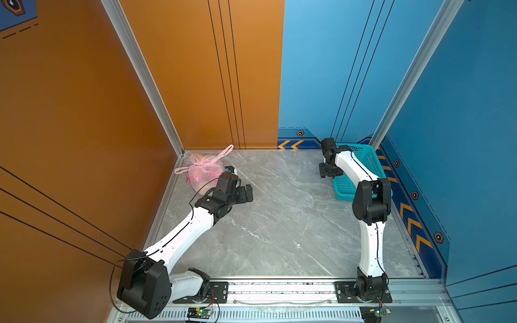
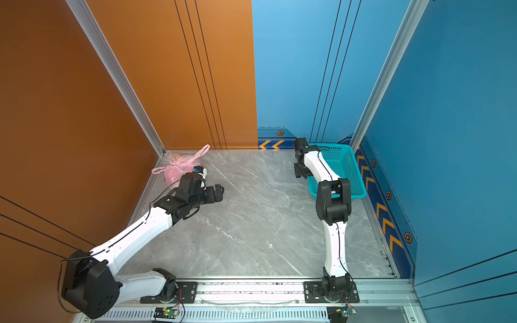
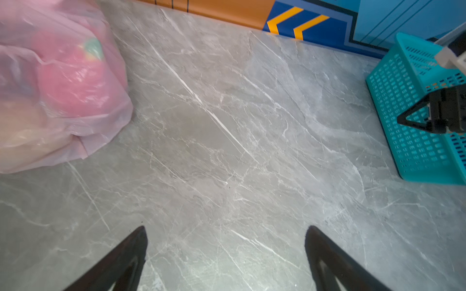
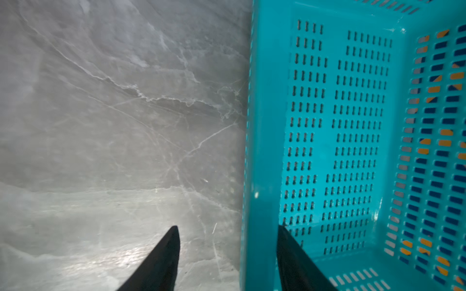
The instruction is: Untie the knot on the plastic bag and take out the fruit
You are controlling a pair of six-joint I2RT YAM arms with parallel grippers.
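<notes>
My left gripper should first pull the pink plastic bag [image 1: 200, 172] to the near middle [image 1: 279, 228], since the bag lies in the far corner away from my right gripper.
The pink plastic bag [image 1: 202, 173] [image 2: 174, 173] lies in the far left corner of the table, and its knot [image 1: 207, 162] is still tied, with loop handles sticking out both ways. Through the film I see fruit: a red-pink piece with a green tip [image 3: 73, 83] and a cream one [image 3: 25, 136]. My left gripper [image 1: 247, 193] [image 2: 217, 193] [image 3: 225, 228] is open and empty, well above the table just right of the bag. My right gripper [image 1: 327, 171] [image 2: 302, 171] [image 4: 228, 228] is open astride the basket's left wall, one finger [image 4: 290, 252] inside.
The teal perforated basket [image 1: 366, 162] [image 2: 348, 167] [image 3: 413, 113] [image 4: 353, 126] stands at the far right against the blue wall, with nothing in the part I see. The orange wall [image 1: 195, 84] is close behind the bag. Grey marble table [image 1: 279, 218] stretches between the arms.
</notes>
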